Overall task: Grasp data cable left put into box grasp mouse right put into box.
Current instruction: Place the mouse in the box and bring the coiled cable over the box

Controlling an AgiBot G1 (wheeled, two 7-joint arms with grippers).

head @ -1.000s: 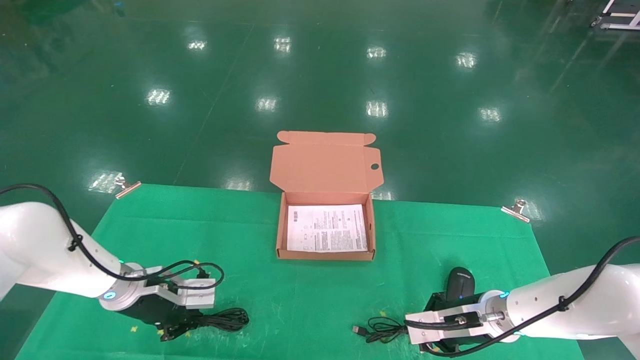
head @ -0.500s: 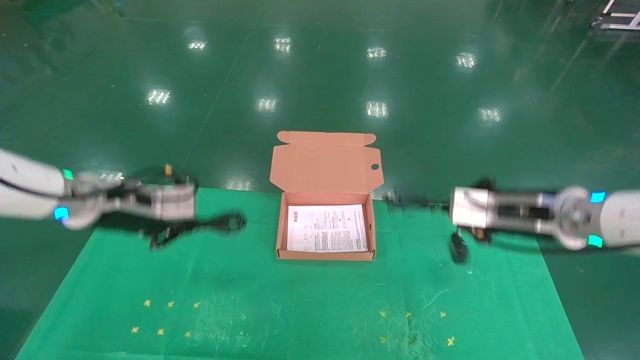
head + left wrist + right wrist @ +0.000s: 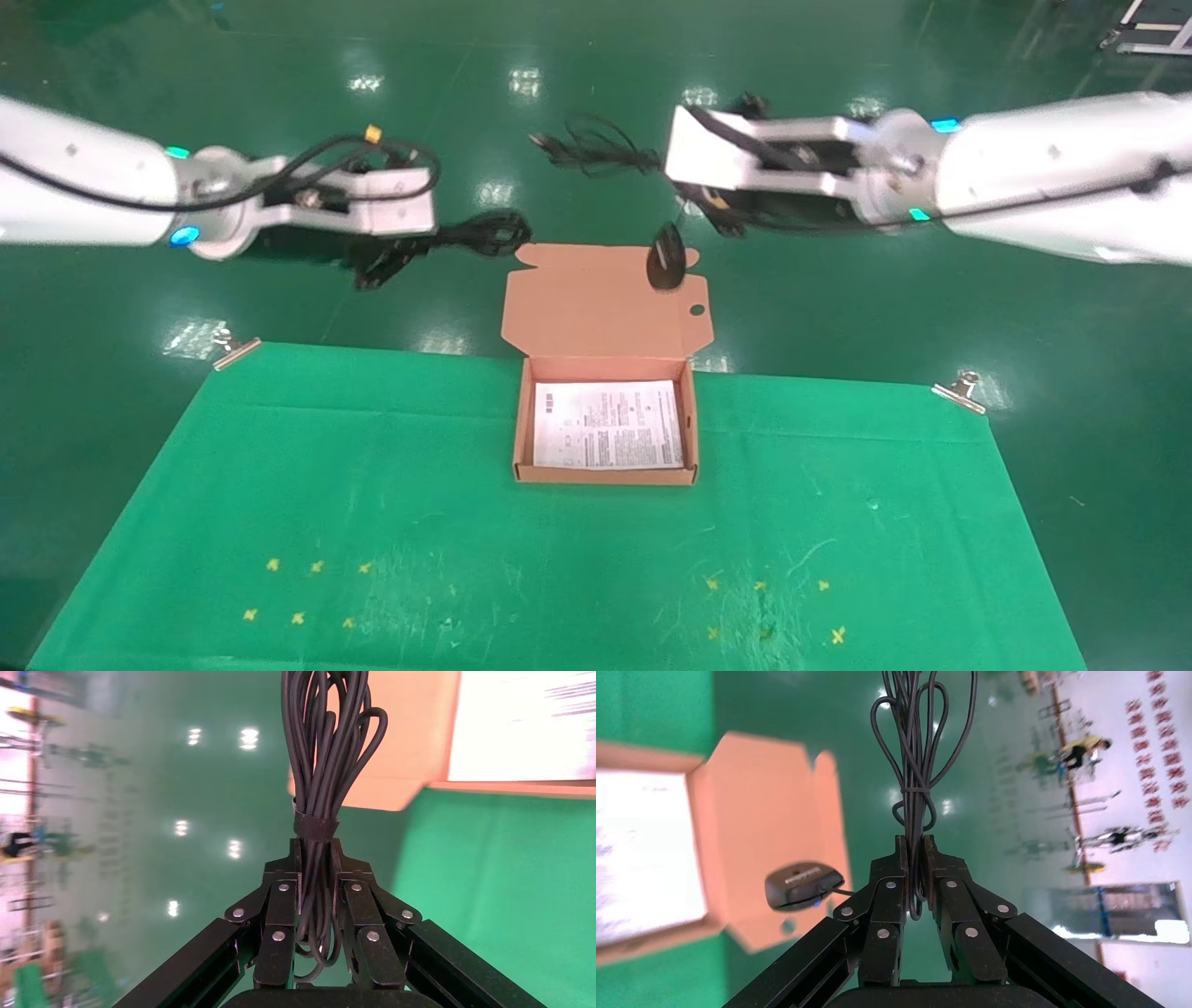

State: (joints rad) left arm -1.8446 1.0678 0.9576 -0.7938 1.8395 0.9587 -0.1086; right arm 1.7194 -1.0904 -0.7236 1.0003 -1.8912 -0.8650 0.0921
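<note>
I should move my left gripper back while my right gripper lowers the mouse in first [image 3: 608, 426], because the dangling mouse [image 3: 666, 258] and the data cable are both crowding the box's lid.
The box [image 3: 605, 475] stands open at the table's far middle, with a white printed sheet inside and its lid [image 3: 596, 303] standing up behind. My left gripper [image 3: 410, 247] hangs high, left of the lid, shut on the data cable [image 3: 489, 231], a black strapped bundle. In the left wrist view the gripper [image 3: 316, 846] clamps the bundle [image 3: 327, 741]. My right gripper [image 3: 684, 186] hangs high, right of the lid, shut on the mouse's thin cord [image 3: 587, 144]. The mouse [image 3: 666, 256] dangles in front of the lid's top edge. The right wrist view shows the gripper [image 3: 916, 843], the cord [image 3: 916, 755] and the mouse [image 3: 803, 884].
A green cloth [image 3: 372, 485] covers the table, held by clips at its far corners [image 3: 233, 349] [image 3: 959, 390]. Small yellow marks [image 3: 307, 587] dot the near left and near right. Glossy green floor lies beyond the table.
Both arms have risen from the table's near corners, up and inward toward the box. The left carries the data cable, the right the mouse by its cord.
</note>
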